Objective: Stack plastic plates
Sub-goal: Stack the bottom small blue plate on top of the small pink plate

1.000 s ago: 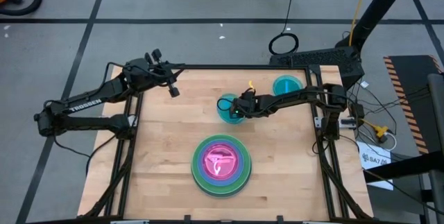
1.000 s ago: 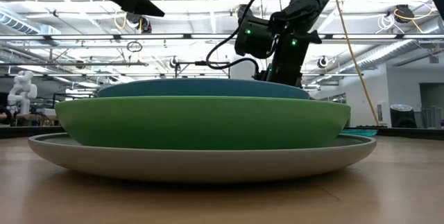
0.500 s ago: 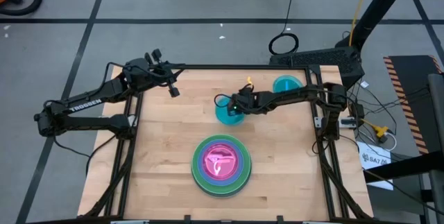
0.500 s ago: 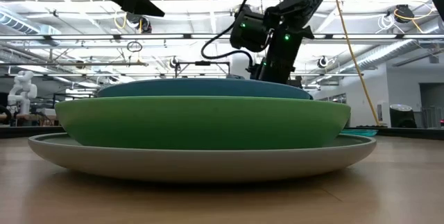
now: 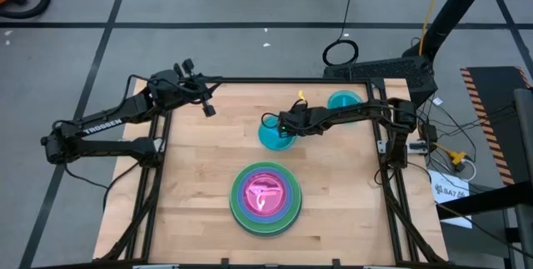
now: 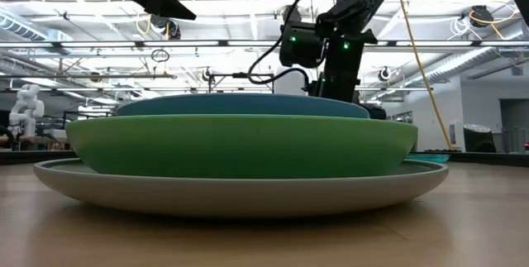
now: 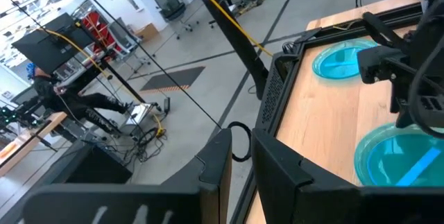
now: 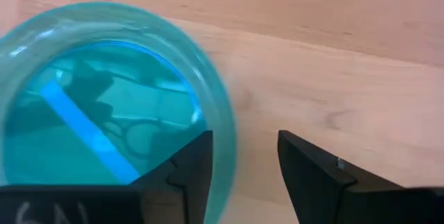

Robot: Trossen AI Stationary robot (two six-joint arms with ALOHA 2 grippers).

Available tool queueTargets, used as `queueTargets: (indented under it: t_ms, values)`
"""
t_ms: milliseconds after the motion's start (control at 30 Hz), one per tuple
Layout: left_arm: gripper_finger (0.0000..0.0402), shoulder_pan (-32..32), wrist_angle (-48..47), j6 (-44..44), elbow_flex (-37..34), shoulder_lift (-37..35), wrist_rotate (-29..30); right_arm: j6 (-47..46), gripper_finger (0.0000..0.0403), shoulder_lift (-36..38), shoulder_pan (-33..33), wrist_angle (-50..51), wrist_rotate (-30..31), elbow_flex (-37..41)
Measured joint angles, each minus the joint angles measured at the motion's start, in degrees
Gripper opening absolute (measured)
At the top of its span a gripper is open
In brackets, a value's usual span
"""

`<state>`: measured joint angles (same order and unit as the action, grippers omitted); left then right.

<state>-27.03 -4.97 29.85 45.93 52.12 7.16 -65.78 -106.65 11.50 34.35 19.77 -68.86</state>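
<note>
The nearer teal plate is lying flat, and only my right gripper is at its rim point(image 8: 223, 109), so next I move back and bring my left gripper to the opposite rim point(image 5: 261, 135).
A stack of plates point(image 5: 265, 198) stands near the table's near edge: grey point(image 6: 240, 193) at the bottom, then green point(image 6: 240, 145) and blue, with pink point(image 5: 265, 192) on top. One teal plate point(image 5: 271, 138) lies flat on the wood at mid-table. A second teal plate point(image 5: 344, 101) lies by the far right corner. My right gripper point(image 5: 286, 127) is open above the nearer teal plate's right rim. My left gripper point(image 5: 208, 109) waits high over the far left corner, its fingers a narrow gap apart. My right gripper point(image 8: 244, 161) points down at the nearer teal plate point(image 8: 90, 113). One finger point(image 8: 193, 165) stands over the rim point(image 8: 216, 130) and the other finger over bare wood outside it. I cannot tell whether either finger touches the plate, which rests flat on the table.
Bare wood lies left of the stack and between it and the teal plates. A black frame edges the table point(image 5: 191, 177). Cables and a black ring point(image 5: 340, 52) lie on the floor beyond the far edge.
My right gripper has swung a little toward the table's left edge and then back, staying over the nearer teal plate. The stack and the second teal plate have not moved.
</note>
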Motion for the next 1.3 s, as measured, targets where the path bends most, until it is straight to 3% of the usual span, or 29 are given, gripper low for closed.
queueTargets:
  t_ms: [333, 900, 1300]
  values:
    - [0.0065, 0.02, -0.01, -0.13, 0.00, 0.00, 0.00, -2.09, 0.0151, -2.46, -1.11, -7.96, 0.32, 2.71]
    - [0.0065, 0.00, -0.01, -0.12, 0.00, 0.00, 0.00, -0.47, 0.0037, -2.47, -1.46, -11.69, 2.52, 2.82]
    - [0.0065, 0.00, 0.00, -0.11, 0.00, 0.00, 0.00, 2.07, 0.0017, -2.47, -1.39, -13.45, 2.67, 2.82]
